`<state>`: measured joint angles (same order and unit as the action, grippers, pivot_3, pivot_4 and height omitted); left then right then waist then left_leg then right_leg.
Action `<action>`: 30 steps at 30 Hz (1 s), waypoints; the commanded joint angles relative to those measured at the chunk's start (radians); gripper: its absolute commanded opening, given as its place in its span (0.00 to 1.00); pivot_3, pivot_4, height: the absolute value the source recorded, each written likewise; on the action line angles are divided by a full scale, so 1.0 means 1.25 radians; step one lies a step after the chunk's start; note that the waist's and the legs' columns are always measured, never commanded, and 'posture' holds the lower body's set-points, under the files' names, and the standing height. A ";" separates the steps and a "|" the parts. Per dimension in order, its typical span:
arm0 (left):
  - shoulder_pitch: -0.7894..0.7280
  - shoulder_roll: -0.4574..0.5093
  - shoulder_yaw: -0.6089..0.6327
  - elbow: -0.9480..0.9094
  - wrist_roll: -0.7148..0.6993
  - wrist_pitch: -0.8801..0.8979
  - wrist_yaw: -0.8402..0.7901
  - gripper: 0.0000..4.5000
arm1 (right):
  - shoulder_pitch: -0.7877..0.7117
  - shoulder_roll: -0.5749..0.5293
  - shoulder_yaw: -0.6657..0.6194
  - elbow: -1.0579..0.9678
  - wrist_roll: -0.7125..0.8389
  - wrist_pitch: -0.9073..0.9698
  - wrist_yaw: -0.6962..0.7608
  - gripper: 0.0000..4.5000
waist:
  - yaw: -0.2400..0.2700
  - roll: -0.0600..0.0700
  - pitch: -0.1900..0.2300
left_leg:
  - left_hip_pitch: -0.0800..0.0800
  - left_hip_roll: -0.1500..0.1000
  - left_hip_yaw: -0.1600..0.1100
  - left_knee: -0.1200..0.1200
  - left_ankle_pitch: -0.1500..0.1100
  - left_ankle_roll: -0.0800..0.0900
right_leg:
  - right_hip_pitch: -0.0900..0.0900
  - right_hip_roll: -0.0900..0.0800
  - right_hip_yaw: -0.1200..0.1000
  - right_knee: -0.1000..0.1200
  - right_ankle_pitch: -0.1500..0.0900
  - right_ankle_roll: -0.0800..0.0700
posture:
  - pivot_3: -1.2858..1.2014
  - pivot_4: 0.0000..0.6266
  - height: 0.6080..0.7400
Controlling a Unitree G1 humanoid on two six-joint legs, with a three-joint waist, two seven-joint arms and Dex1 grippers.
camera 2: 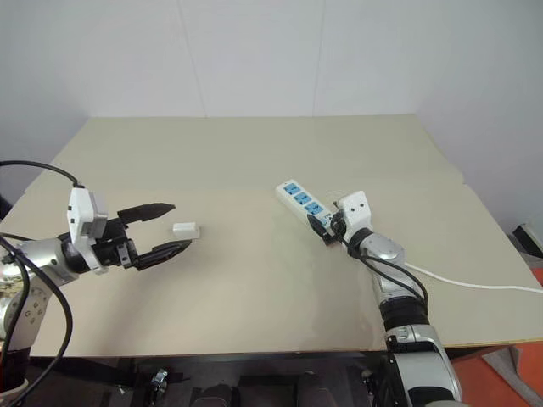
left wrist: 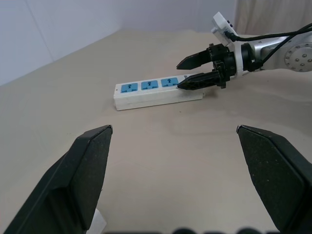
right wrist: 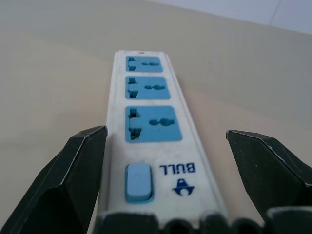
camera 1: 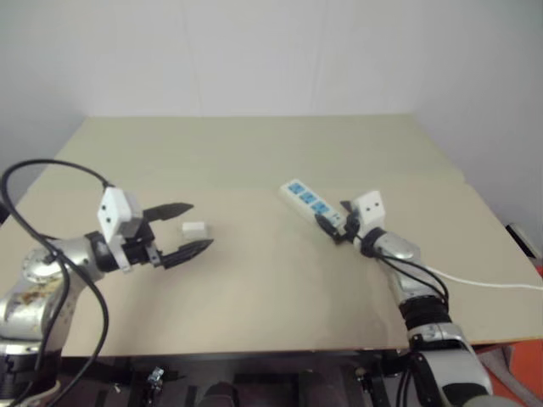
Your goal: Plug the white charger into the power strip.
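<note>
The white cord (camera 1: 477,281) is lying in a loose curve, so I expect the power strip (camera 1: 311,203) to move closer freely and drag that cord behind it when I pull the power strip's switch end.
The power strip (camera 1: 310,202) is a long white bar with three blue sockets, lying at an angle on the table right of centre. My right gripper (camera 1: 335,229) stands open at the strip's switch end; in the right wrist view its fingers (right wrist: 73,175) flank that end of the power strip (right wrist: 151,141) without gripping it. The white charger (camera 1: 194,228) lies on the table at the left. My left gripper (camera 1: 201,225) is open near it, its black fingertips well above the table. In the left wrist view the charger (left wrist: 100,222) peeks out under one finger.
The strip's white cord (camera 1: 484,281) runs off toward the table's right edge. The beige table (camera 1: 254,153) ends at a white wall at the back, and its front edge is close to my arms.
</note>
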<state>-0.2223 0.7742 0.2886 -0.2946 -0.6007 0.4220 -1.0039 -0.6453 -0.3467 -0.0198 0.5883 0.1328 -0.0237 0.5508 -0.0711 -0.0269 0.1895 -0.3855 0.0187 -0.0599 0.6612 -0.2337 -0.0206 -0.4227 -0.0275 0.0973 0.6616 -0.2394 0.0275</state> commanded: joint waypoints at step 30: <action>-0.045 0.047 0.008 0.028 -0.018 -0.010 -0.036 1.00 | -0.054 0.059 -0.022 0.101 0.069 -0.123 0.271 0.76 | -0.022 0.000 0.000 | 0.001 0.001 -0.001 0.000 0.000 0.000 | 0.000 0.001 0.000 0.001 0.000 0.000 | 0.52 0.24 1.00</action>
<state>-0.2522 0.8104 0.2770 -0.2565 -0.6118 0.4208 -1.0366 -0.7018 -0.2724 -0.0647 0.8111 0.1830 -0.1793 0.8148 -0.0990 -0.0275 0.1892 -0.3846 0.0194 -0.0606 0.6605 -0.2337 -0.0206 -0.4230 -0.0262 0.0974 0.6626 -0.2391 0.0271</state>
